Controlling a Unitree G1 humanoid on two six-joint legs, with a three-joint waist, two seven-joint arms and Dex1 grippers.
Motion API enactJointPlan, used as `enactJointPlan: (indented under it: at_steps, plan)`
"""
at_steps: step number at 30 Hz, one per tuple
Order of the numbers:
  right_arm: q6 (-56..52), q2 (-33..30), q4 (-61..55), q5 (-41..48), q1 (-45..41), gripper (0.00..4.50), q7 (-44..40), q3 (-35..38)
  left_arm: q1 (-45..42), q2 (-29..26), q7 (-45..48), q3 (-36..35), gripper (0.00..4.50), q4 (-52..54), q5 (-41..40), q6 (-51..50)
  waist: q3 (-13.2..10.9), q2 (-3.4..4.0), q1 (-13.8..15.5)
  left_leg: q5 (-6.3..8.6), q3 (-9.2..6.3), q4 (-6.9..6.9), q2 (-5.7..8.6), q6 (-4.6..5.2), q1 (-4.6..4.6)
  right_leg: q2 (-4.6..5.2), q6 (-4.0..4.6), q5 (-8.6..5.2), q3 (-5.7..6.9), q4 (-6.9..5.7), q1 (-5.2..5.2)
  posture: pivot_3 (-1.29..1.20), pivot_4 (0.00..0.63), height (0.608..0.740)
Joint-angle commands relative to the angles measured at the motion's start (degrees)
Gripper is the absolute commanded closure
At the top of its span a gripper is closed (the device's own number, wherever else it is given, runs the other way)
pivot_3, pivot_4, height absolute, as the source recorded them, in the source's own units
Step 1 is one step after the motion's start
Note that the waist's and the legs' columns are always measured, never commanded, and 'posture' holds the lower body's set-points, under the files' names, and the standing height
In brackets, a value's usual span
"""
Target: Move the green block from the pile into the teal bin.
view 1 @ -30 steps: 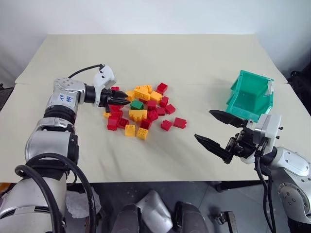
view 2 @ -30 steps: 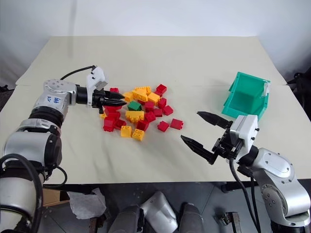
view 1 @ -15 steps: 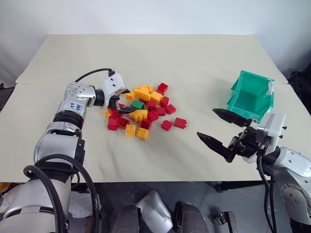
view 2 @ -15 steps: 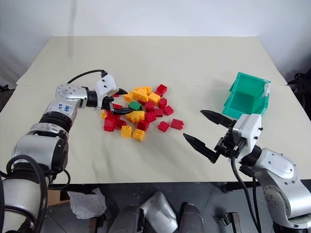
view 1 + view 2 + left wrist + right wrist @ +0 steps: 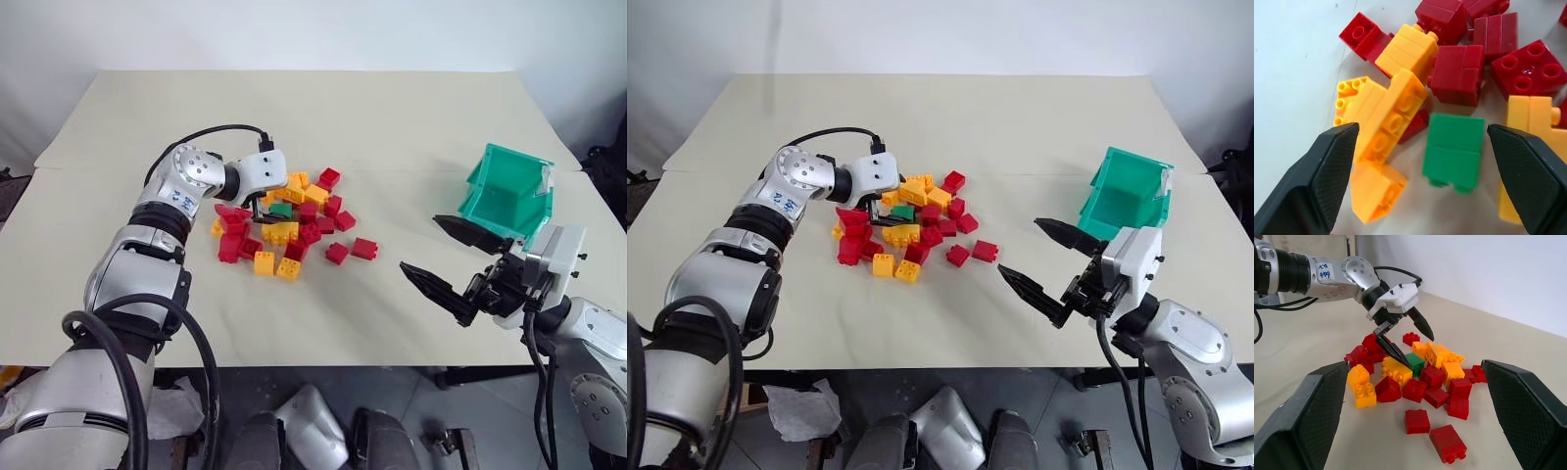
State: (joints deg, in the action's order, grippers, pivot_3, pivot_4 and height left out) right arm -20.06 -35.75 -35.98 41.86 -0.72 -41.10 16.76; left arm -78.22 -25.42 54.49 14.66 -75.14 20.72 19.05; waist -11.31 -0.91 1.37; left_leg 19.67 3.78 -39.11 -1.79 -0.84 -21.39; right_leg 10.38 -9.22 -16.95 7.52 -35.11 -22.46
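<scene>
The pile with the green block (image 5: pixel 282 210) is far from the teal bin. I should use my left gripper to put the block in clear space for my right gripper (image 5: pixel 380 282).
The green block (image 5: pixel 1454 152) lies studs-down in the pile (image 5: pixel 284 220) of red and yellow bricks at mid-table, with a yellow brick and a red brick right beside it. My left gripper (image 5: pixel 274 204) hangs open over the pile, angled downward. Its two black fingers (image 5: pixel 1327 181) straddle the green block (image 5: pixel 1414 362) without touching it. The teal bin (image 5: pixel 505 191) stands on the right side of the table, open side up. My right gripper (image 5: pixel 419 243) is open and holds nothing, hovering in front of the bin near the table's front edge.
Two red bricks (image 5: pixel 351 250) lie loose to the right of the pile. The cream table (image 5: pixel 372 127) has bare room between the pile and the bin and across its far half. A black cable (image 5: pixel 211 132) loops over my left wrist.
My left gripper has opened from shut, rolled, and swung right from the pile's left edge to over the green block. The right arm has stayed in place.
</scene>
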Motion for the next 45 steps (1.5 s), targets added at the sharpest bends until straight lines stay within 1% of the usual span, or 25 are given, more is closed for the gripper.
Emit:
enactJointPlan:
  at_steps: [1,4,5,7,11,12,16,21,23,26,28,31,33,36,38,39,41,42,43,45]
  plan:
    - [0.15,-0.34,-3.36,1.56,0.90,0.00,1.33,2.31,2.21,0.17,5.38,2.44,0.01,-2.67,2.75,-1.50,0.06,0.00,-0.09,0.00,0.00,0.01,0.00,0.00,0.02,0.00,0.00,0.00,0.00,0.00,0.00,0.00,0.150,0.740]
    - [0.01,-0.35,-4.58,2.05,2.33,0.00,1.94,2.84,3.30,-0.12,12.41,2.30,0.01,-2.92,2.14,-4.48,0.19,0.01,-0.16,0.00,0.01,0.03,0.00,0.00,0.05,0.00,0.00,0.00,-0.01,-0.01,0.00,0.00,0.150,0.740]
    - [-0.05,-0.31,-4.91,2.21,2.70,0.00,2.14,3.00,3.73,-0.28,13.00,2.37,0.20,-2.86,2.21,-4.72,0.35,-0.01,-0.22,0.00,0.02,0.04,0.00,0.00,0.05,0.00,0.00,0.00,-0.01,0.00,0.01,0.00,0.150,0.740]
    - [-0.08,-0.29,-5.37,2.45,3.17,0.00,2.46,3.20,4.41,-0.33,13.12,1.50,0.63,-2.77,1.41,-6.54,0.55,0.13,-0.29,0.01,0.03,0.10,0.00,0.01,0.13,0.00,0.00,0.00,-0.02,0.02,0.05,0.00,0.150,0.740]
    - [0.03,-0.37,-5.78,2.92,3.80,0.00,2.86,3.30,5.59,-0.73,11.35,-0.05,1.89,-2.30,0.27,-7.63,0.59,-0.04,-0.18,0.02,0.06,0.07,-0.01,0.03,0.11,0.00,0.00,0.00,-0.04,0.00,0.04,0.00,0.150,0.740]
    - [0.11,-0.40,-5.71,2.96,3.87,0.00,2.83,3.26,5.89,-0.76,10.42,-0.59,2.14,-2.22,-0.12,-7.84,0.61,-0.08,-0.14,0.02,0.05,0.04,-0.01,0.03,0.09,0.00,0.00,0.00,-0.03,0.02,0.04,0.00,0.150,0.740]
    - [0.21,-0.36,-5.50,3.22,3.83,0.00,2.91,3.02,6.44,-0.61,7.88,-1.79,2.14,-2.12,-0.75,-8.55,0.62,-0.09,-0.08,0.02,0.05,-0.04,-0.01,0.04,0.13,0.00,0.01,0.01,-0.06,-0.01,0.10,0.00,0.150,0.740]
    - [0.26,-0.15,-5.35,3.38,4.44,0.00,2.70,2.86,6.57,-0.11,9.25,-3.20,2.14,-1.89,-2.29,-8.15,0.62,-0.09,-0.01,-0.01,0.05,-0.09,-0.01,0.06,0.13,0.00,0.05,0.03,-0.08,-0.07,0.10,0.00,0.150,0.740]
    - [0.30,-0.24,-5.16,3.31,4.39,0.00,2.58,2.82,6.59,-0.24,8.86,-3.61,2.33,-1.82,-2.51,-7.89,0.62,-0.09,0.02,-0.01,0.05,-0.09,-0.01,0.06,0.12,0.00,0.06,0.03,-0.08,-0.08,0.09,0.00,0.150,0.740]
    - [0.36,-0.45,-5.06,3.27,4.46,0.00,2.36,3.01,6.67,-0.24,8.81,-4.86,2.34,-1.71,-3.44,-7.58,0.62,-0.09,0.01,-0.01,0.05,-0.09,-0.01,0.06,0.12,0.00,0.06,0.03,-0.08,-0.08,0.09,0.00,0.150,0.740]
    - [0.39,-0.57,-5.02,3.01,4.64,0.00,2.28,3.09,5.86,0.26,7.37,-8.94,2.34,-1.64,-7.13,-9.41,0.62,-0.09,0.03,-0.01,0.05,-0.09,-0.01,0.06,0.12,0.00,0.06,0.03,-0.08,-0.08,0.09,0.00,0.150,0.740]
    - [0.42,-0.65,-5.33,2.80,5.45,0.00,2.62,3.88,3.81,-0.63,6.83,-12.19,2.34,-1.11,-9.66,-7.71,0.56,-0.20,0.01,-0.01,0.05,-0.10,-0.01,0.06,0.04,0.00,0.05,0.03,-0.07,-0.07,0.01,0.00,0.150,0.740]
    - [0.48,-0.69,-5.80,2.80,6.36,0.00,3.16,4.94,1.68,-0.82,8.62,-13.84,2.34,-0.70,-11.10,-6.97,0.54,-0.23,0.03,-0.01,0.04,-0.09,-0.01,0.06,0.00,0.00,0.05,0.04,-0.06,-0.07,-0.02,0.00,0.150,0.740]
    - [0.41,-0.91,-6.86,2.88,8.78,0.00,3.98,7.74,-1.95,0.40,17.11,-14.00,2.34,0.29,-12.35,-5.43,0.50,-0.30,0.27,0.00,0.02,-0.08,-0.01,0.07,-0.16,0.00,0.02,0.05,0.03,0.04,-0.09,0.00,0.150,0.740]
    - [0.34,-0.94,-7.62,3.05,10.66,0.00,4.48,9.97,-3.54,2.39,22.39,-13.41,2.34,0.87,-12.76,-4.19,0.50,-0.30,0.39,0.02,0.02,-0.08,0.00,0.11,-0.17,0.00,-0.02,0.07,0.04,0.10,-0.06,0.00,0.150,0.740]
    - [0.38,-0.75,-8.33,3.16,12.81,0.00,4.79,12.43,-4.36,5.30,25.83,-12.46,2.34,1.52,-12.95,-3.59,0.50,-0.30,0.47,0.03,0.02,-0.06,0.02,0.13,-0.18,0.02,-0.03,0.08,0.04,0.12,-0.05,0.00,0.150,0.740]
    - [0.31,-0.46,-9.28,3.32,16.09,0.00,5.35,15.71,-5.07,9.63,29.15,-10.72,2.34,2.19,-12.35,-3.72,0.50,-0.30,0.98,0.06,0.02,-0.04,0.06,0.17,-0.19,0.04,-0.05,0.09,0.06,0.18,-0.02,0.00,0.150,0.740]
    - [0.53,-0.16,-9.75,3.07,18.53,0.00,5.04,17.44,-4.89,12.37,29.44,-9.30,2.34,2.44,-11.38,-3.54,0.50,-0.30,1.37,0.06,0.02,-0.04,0.06,0.18,-0.19,0.04,-0.07,0.10,0.06,0.21,-0.01,0.00,0.150,0.740]
    - [0.68,-0.03,-9.99,2.84,19.94,0.00,4.88,18.20,-4.64,13.86,29.23,-8.39,2.34,2.50,-10.71,-3.39,0.50,-0.30,1.50,0.07,0.02,-0.05,0.07,0.20,-0.18,0.04,-0.09,0.11,0.05,0.27,0.02,0.00,0.150,0.740]
    - [0.79,1.12,-11.31,3.64,24.19,0.00,4.91,21.07,-3.08,20.40,25.84,-5.97,2.34,2.42,-9.33,-3.11,0.49,-0.31,1.51,0.08,0.05,-0.05,0.07,0.20,-0.21,0.04,-0.09,0.11,0.04,0.36,0.01,0.00,0.150,0.740]
